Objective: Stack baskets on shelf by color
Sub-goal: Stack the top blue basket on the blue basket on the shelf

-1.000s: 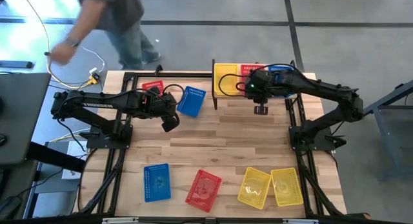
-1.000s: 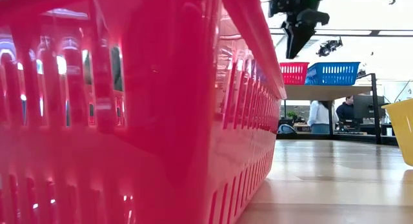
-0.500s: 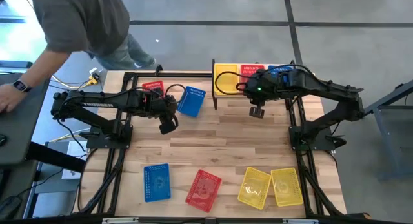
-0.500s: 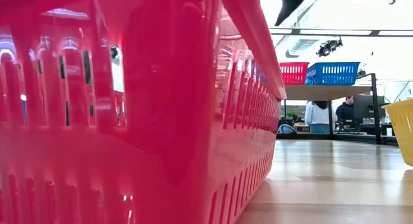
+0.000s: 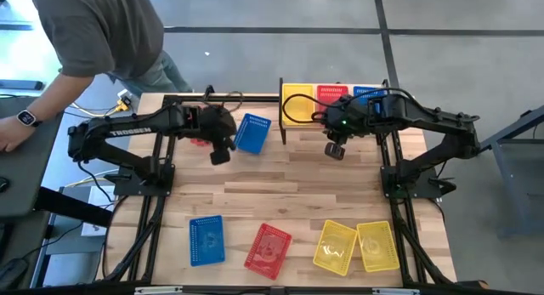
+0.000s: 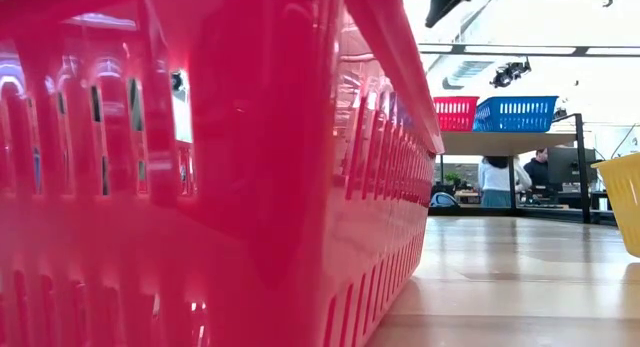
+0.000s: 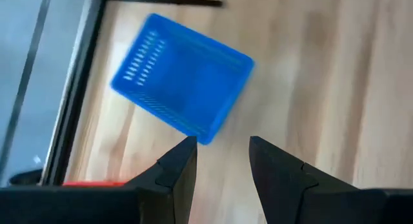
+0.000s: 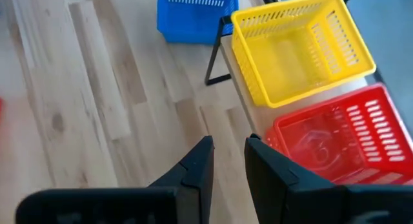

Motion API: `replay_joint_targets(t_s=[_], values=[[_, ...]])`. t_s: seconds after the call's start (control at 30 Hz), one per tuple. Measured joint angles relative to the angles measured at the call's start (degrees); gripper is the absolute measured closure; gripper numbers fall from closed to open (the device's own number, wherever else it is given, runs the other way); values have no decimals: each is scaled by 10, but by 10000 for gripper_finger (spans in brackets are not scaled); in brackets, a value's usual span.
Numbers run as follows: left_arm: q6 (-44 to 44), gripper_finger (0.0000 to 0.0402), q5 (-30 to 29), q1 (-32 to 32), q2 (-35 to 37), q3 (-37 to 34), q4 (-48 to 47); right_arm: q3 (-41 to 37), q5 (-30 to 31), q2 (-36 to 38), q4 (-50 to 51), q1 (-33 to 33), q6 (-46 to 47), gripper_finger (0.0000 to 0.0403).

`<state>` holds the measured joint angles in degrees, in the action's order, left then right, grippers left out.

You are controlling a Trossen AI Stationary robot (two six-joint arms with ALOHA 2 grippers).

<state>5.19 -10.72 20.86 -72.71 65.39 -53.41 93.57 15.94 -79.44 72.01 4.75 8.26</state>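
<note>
I should now move my left gripper to the blue basket's facing rim (image 7: 158,115) until its fingers are on both sides of that rim. Open wood (image 7: 145,143) separates the red basket from that rim.
The shelf (image 5: 336,110) stands at the table's far edge with one yellow basket (image 5: 297,103), one red basket (image 5: 331,93) and one blue basket (image 5: 367,93) side by side on its top. A loose blue basket (image 5: 252,133) lies left of the shelf, with a red basket (image 5: 201,115) partly hidden under my left arm. My left gripper (image 7: 221,145) (image 5: 219,155) hovers open just left of that blue basket (image 7: 184,79). My right gripper (image 8: 228,144) (image 5: 334,149) is open above bare table in front of the shelf, facing the yellow basket (image 8: 300,46).
Along the near edge lie a blue basket (image 5: 206,240), a red basket (image 5: 269,250) and two yellow baskets (image 5: 335,246) (image 5: 377,246). The red one fills the low view (image 6: 200,187). A person (image 5: 85,31) leans over beyond the far left corner.
My left arm swung toward the far edge, bringing its gripper closer to the loose blue basket. My right gripper drew slightly left and near from the shelf front and rose, leaving only its tip in the low view. The person moved along the far left side.
</note>
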Motion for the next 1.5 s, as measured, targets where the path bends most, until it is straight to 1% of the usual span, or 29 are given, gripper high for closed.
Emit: replay_joint_targets(t_s=[0.13, 0.23, 0.37, 0.57, 0.9, 1.3, 1.5], values=[[-98, 271, -2, 44, 0, 0, 8, 0, 0, 0, 0, 0, 47, 327], [-143, 271, 0, 74, 0, 0, 13, 0, 0, 0, 0, 0, 68, 327], [-160, 271, 3, 110, -6, 0, 33, 0, -1, 0, -5, 0, 81, 327], [-162, 271, 43, 145, -50, 0, 44, 0, -1, 0, -12, 0, 99, 327], [-187, 271, 47, 160, -133, 0, 64, 0, -1, 0, -20, 0, 114, 327], [-230, 271, 41, 160, -198, 0, 89, 0, -1, -1, -28, 0, 114, 327], [-235, 271, 41, 160, -227, 0, 100, 0, -1, -1, -28, 0, 113, 327]])
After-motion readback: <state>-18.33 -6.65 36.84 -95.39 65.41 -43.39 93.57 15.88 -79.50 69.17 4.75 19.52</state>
